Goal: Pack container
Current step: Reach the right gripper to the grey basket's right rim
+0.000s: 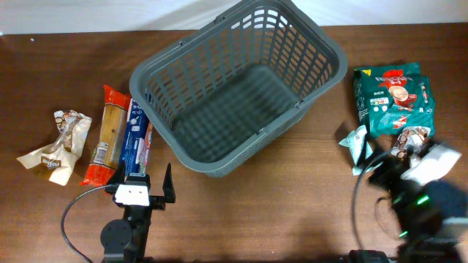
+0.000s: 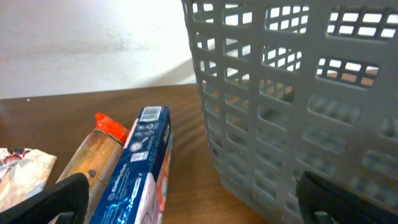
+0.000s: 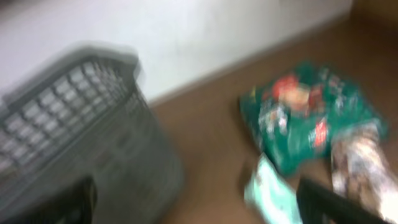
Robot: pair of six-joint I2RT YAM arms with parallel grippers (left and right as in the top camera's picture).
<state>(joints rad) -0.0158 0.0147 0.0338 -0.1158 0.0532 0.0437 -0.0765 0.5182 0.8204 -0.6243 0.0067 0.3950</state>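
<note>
The container stands crooked [image 1: 142, 102] next to the blue packet, so next my right gripper grabs the container's rim [image 1: 339, 67] close to the green snack packs and turns the container straight before packing.
The dark grey slotted container [image 1: 219, 157] stands empty at the table's middle back. It also shows in the left wrist view [image 2: 292, 93] and, blurred, in the right wrist view [image 3: 74, 137]. My left gripper [image 1: 151, 184] is open and empty near the front, just below a blue packet [image 1: 136, 139]; in its wrist view [image 2: 186, 202] the blue packet [image 2: 140, 168] lies between the jaws and ahead. My right gripper [image 1: 387, 174] is blurred, open and empty [image 3: 199, 205], beside a small pale teal packet [image 1: 358, 146] [image 3: 270, 193].
An orange-red packet [image 1: 108, 135] and a beige wrapper [image 1: 58, 146] lie left of the blue packet. Green snack packs [image 1: 391, 95] [image 3: 305, 118] and a brown-white packet [image 1: 413, 139] lie at the right. A black cable loops near each arm base.
</note>
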